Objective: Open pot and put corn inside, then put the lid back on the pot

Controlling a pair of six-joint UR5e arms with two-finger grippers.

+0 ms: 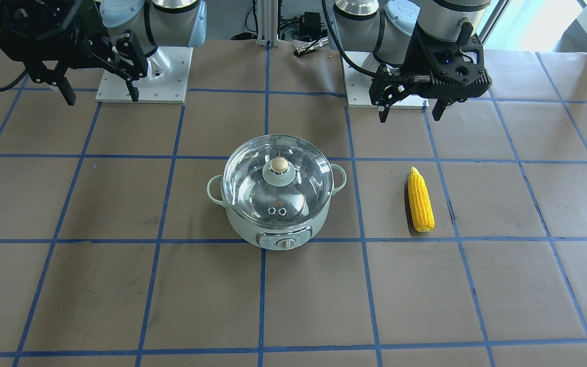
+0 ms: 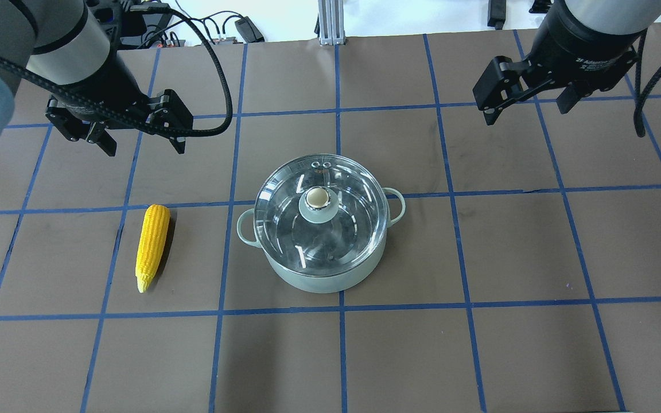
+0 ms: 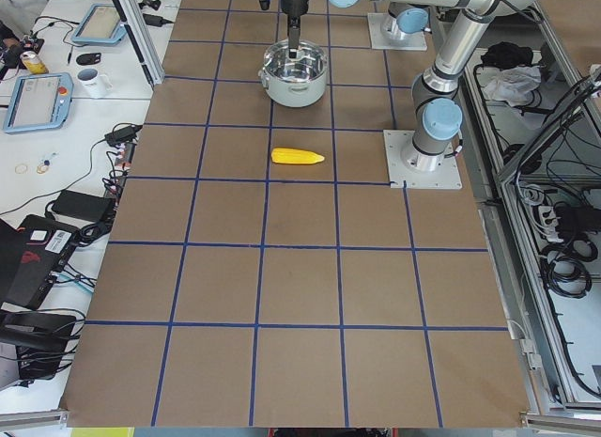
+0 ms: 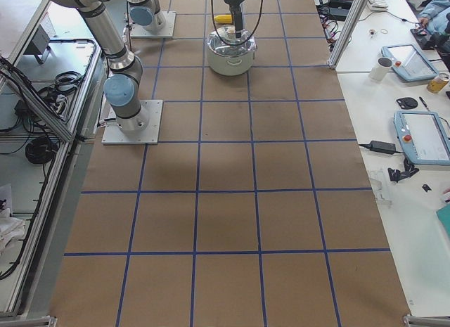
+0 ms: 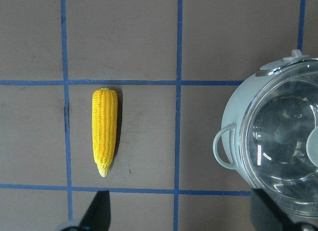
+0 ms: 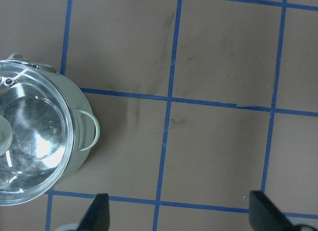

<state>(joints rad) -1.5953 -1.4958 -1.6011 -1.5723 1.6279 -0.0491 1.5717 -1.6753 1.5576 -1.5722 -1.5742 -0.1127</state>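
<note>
I can see only shiny metal (image 1: 251,189) through the clear glass lid. The pot (image 1: 245,227) should be empty when I raise the lid.
The pale mint-green pot (image 1: 278,227) stands mid-table with the clear glass lid (image 1: 301,191) seated on it, gold-beige knob (image 1: 278,165) up. The yellow corn (image 1: 420,200) lies flat on the table on my left side, apart from the pot. In the overhead view, the corn (image 2: 152,246) lies left of the pot (image 2: 319,282) and lid (image 2: 345,229). My left gripper (image 2: 146,148) hangs open and empty above the table behind the corn. My right gripper (image 2: 525,113) hangs open and empty, back right of the pot. The left wrist view shows the corn (image 5: 105,130) and the pot (image 5: 232,116).
Brown table cover with a blue tape grid (image 2: 339,304). Both arm base plates (image 1: 144,76) sit at the robot's side of the table. Operator benches with tablets (image 4: 422,133) and cables lie along the table's long side, opposite the arm bases.
</note>
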